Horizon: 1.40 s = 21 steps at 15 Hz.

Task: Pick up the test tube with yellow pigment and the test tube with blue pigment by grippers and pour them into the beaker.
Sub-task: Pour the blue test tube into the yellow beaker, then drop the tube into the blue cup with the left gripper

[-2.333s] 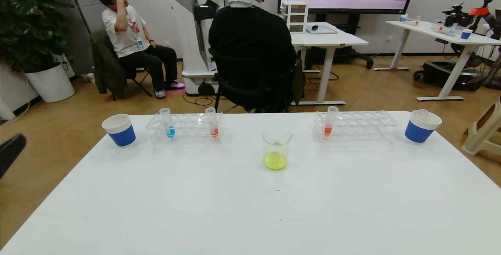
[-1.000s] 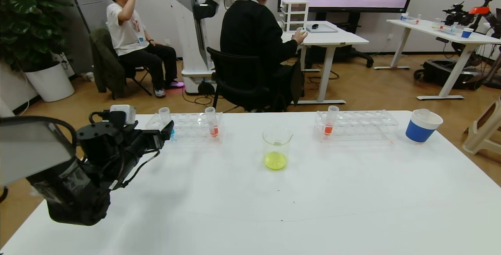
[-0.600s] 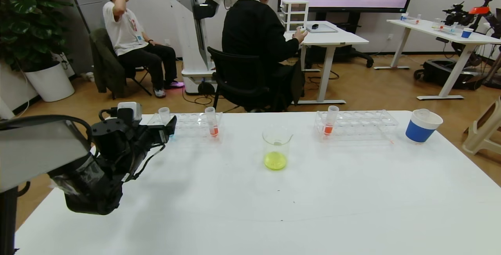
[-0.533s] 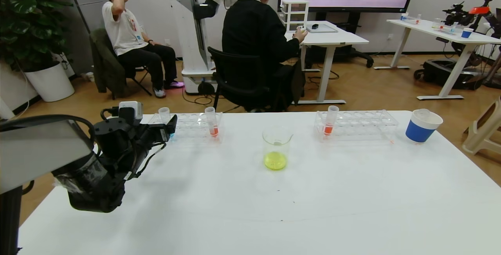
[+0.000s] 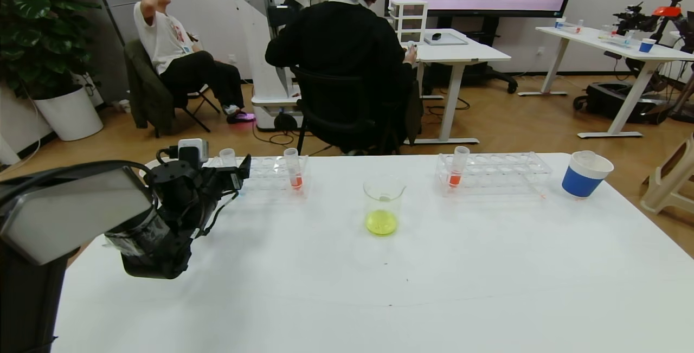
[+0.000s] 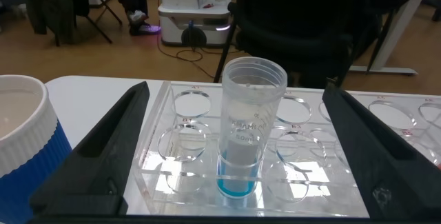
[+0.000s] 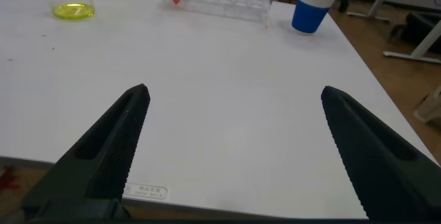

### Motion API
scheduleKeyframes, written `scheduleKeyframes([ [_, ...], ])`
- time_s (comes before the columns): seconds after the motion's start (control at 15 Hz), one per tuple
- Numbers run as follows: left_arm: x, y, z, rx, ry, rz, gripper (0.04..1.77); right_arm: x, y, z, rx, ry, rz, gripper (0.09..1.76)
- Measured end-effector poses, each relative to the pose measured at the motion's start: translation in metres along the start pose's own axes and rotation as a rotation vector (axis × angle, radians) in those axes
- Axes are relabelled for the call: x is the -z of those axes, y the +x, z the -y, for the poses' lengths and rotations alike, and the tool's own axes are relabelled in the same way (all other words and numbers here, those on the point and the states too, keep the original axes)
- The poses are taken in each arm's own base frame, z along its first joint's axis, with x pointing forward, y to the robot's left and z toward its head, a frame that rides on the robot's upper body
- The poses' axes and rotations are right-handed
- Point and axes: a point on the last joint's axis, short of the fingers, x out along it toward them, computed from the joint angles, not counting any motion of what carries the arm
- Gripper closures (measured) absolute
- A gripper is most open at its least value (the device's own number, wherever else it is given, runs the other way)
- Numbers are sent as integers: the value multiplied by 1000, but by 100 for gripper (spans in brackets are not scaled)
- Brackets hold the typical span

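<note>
I expect the blue pigment (image 6: 236, 186) to turn the beaker's contents green all through when I pour in the test tube, since yellow liquid (image 5: 381, 222) is already in there.
The test tube with blue pigment (image 6: 251, 127) stands upright in the front row of the left clear rack (image 6: 180, 148); only its open top (image 5: 227, 156) shows in the head view. My left gripper (image 5: 238, 173) is open, one finger on each side of this tube (image 6: 236, 87), not touching it. The beaker (image 5: 383, 204) stands mid-table with yellow liquid in its base, and also shows in the right wrist view (image 7: 72, 3). No tube with yellow liquid shows. My right gripper (image 7: 234, 93) is open and empty, low over the table's near edge, out of the head view.
Tubes with orange-red liquid stand in the left rack (image 5: 293, 168) and the right rack (image 5: 457, 167). A blue-and-white paper cup (image 5: 584, 174) stands at the far right, another (image 6: 27, 155) beside my left gripper. People and desks are beyond the table.
My left arm has come in from the left edge and moved forward to the left rack; its open fingers now stand around the blue tube. Nothing on the table has moved.
</note>
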Motion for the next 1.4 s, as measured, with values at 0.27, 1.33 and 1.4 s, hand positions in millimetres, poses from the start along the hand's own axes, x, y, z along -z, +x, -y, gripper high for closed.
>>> scheduleKeyframes([
  [0.27,4,4,-2,-32,0,2,6,0,0,0,0,0,0,11],
  [1.33,-23,3,2,-22,15,15,131,0,0,0,0,0,0,11],
  [1.4,-29,3,3,-19,18,11,131,0,0,0,0,0,0,11],
])
